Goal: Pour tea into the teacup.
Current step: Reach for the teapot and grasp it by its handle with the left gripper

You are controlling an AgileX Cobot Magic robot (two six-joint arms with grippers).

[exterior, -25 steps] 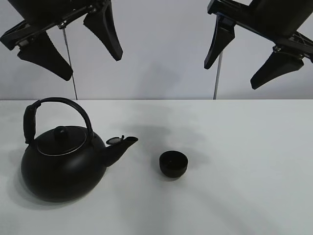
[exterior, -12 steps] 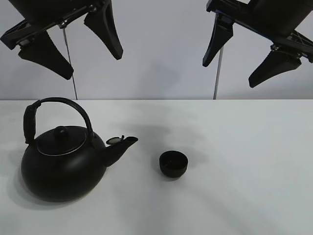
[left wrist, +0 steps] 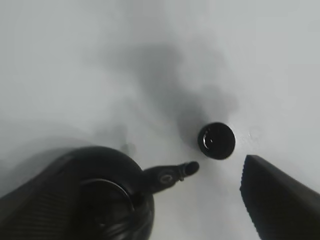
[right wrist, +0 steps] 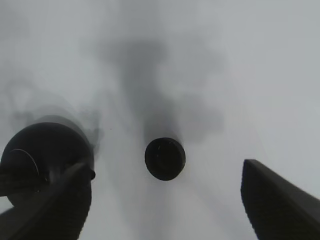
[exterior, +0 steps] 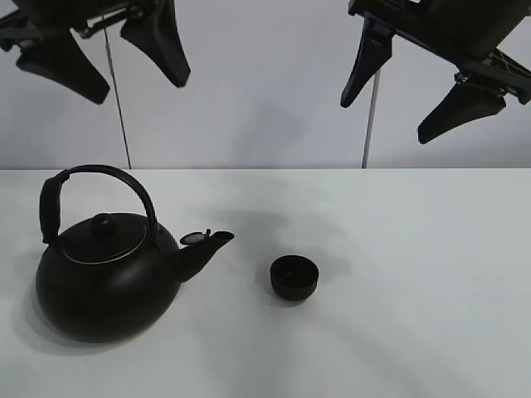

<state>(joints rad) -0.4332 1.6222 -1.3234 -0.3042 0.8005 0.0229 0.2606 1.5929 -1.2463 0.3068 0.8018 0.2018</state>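
Observation:
I should swing low, turn my left gripper level and grip the handle's upright end (exterior: 50,209) opposite the spout, because the gripper is pointing down over the kettle's arched handle (exterior: 104,169).
A big black kettle (exterior: 108,278) with an arched handle stands at the left of the white table (exterior: 431,315), its spout (exterior: 203,249) pointing right at the teacup. The small matte black teacup (exterior: 294,277) sits upright a little right of the spout. My left gripper (exterior: 108,54) hangs open and empty high above the kettle. My right gripper (exterior: 411,91) hangs open and empty high above the table, right of the cup. The left wrist view shows the kettle (left wrist: 110,200) and teacup (left wrist: 216,141) far below. The right wrist view shows the teacup (right wrist: 165,158) between its fingers (right wrist: 280,200) and the kettle (right wrist: 45,150).
A pale wall stands behind the table, with two thin vertical seams (exterior: 369,124) in it. Soft arm shadows fall on the table top near the cup.
My left gripper has risen and drifted slightly left. My right gripper has risen a little. The kettle and teacup have not moved.

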